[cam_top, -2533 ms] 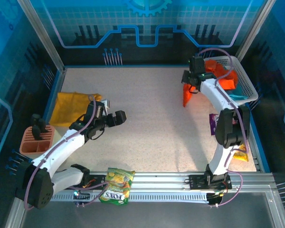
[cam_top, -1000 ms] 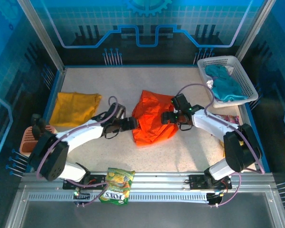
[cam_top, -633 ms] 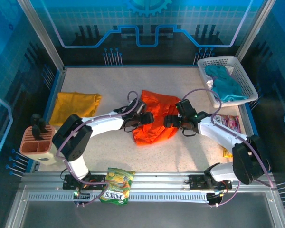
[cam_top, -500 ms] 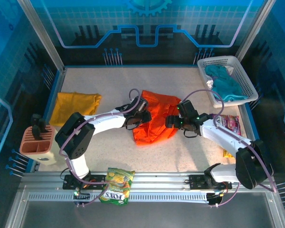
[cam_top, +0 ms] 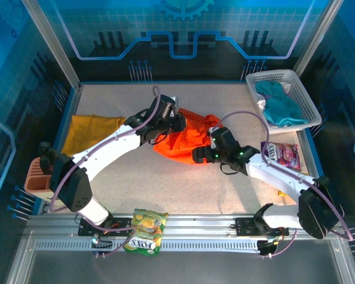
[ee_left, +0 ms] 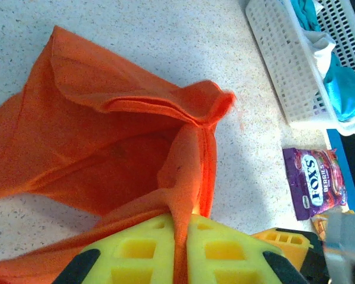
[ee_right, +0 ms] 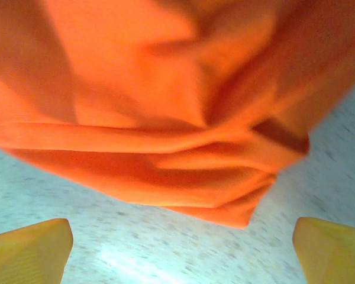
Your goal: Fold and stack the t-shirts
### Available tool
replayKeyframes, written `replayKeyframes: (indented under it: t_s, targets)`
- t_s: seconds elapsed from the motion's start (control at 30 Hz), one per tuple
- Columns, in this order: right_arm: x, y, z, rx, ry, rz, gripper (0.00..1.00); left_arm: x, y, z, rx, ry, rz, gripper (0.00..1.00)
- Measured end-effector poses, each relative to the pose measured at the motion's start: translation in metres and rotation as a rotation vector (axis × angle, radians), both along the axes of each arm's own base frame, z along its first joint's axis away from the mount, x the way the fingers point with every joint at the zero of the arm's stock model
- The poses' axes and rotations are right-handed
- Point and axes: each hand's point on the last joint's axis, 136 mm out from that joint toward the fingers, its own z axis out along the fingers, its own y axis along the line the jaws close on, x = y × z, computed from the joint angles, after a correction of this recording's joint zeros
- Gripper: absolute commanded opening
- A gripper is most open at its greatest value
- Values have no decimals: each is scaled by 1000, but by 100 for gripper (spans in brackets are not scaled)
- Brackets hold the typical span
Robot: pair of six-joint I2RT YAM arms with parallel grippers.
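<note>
Loose folds point(ee_right: 210, 157) lie over each other at the t-shirt's edge, so the orange t-shirt point(cam_top: 192, 137) will open into a wide, sagging sheet when I raise it with both grippers.
The bright orange t-shirt point(cam_top: 186, 141) lies crumpled mid-table, its left side raised. My left gripper point(cam_top: 175, 123) is shut on a fold of it; the left wrist view shows the yellow pads point(ee_left: 225, 251) pinching a ridge of orange t-shirt point(ee_left: 118, 148) at my left gripper point(ee_left: 182, 239). My right gripper point(cam_top: 197, 155) stands open at the shirt's near right edge. In the right wrist view the orange t-shirt point(ee_right: 165, 106) hangs just ahead of my right gripper point(ee_right: 180, 254), with bare table between its fingertips point(ee_right: 29, 245). The mustard-yellow t-shirt point(cam_top: 86, 133) lies flat at the far left.
A white basket point(cam_top: 272, 73) holding teal cloth stands at the back right, seen also as the basket point(ee_left: 278, 65) in the left wrist view. A purple snack bag point(cam_top: 282, 155) lies right of the arms. A green snack bag point(cam_top: 145, 231) sits on the front rail. An orange caddy point(cam_top: 44, 174) is at the left.
My left gripper closed on the orange shirt and pulled that part up and toward the back. My right gripper moved toward the front, bringing the shirt from the basket, and opened.
</note>
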Motion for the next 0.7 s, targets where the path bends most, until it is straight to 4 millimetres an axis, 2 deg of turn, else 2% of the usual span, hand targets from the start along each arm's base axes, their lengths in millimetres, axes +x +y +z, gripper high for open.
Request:
replayKeyframes:
  t_s: [0.1, 0.17, 0.27, 0.37, 0.47, 0.5, 0.57, 0.63, 0.7]
  targets:
    - [1, 23, 16, 33, -69, 53, 100, -2, 3, -11, 10, 38, -3, 15]
    - [4, 33, 20, 39, -91, 54, 100, -2, 3, -17, 8, 59, -4, 15]
    - [8, 52, 13, 44, -86, 36, 100, -3, -1, -23, -9, 88, -6, 15]
    - [9, 73, -2, 25, -60, 6, 100, -3, -5, -30, -26, 117, -3, 14]
    - [12, 85, -9, 9, -63, -61, 97, -2, -2, -40, -24, 152, 15, 14]
    - [13, 87, -9, 11, -67, -82, 94, -1, -1, -43, -29, 163, 26, 15]
    - [14, 90, -9, 18, -74, -129, 82, -2, -1, -47, -37, 180, 33, 15]
    - [18, 88, -9, 22, -79, -191, 62, -3, -4, -47, -54, 194, 31, 14]
    - [21, 82, -11, 15, -88, -234, 47, -5, -7, -46, -70, 200, 26, 15]
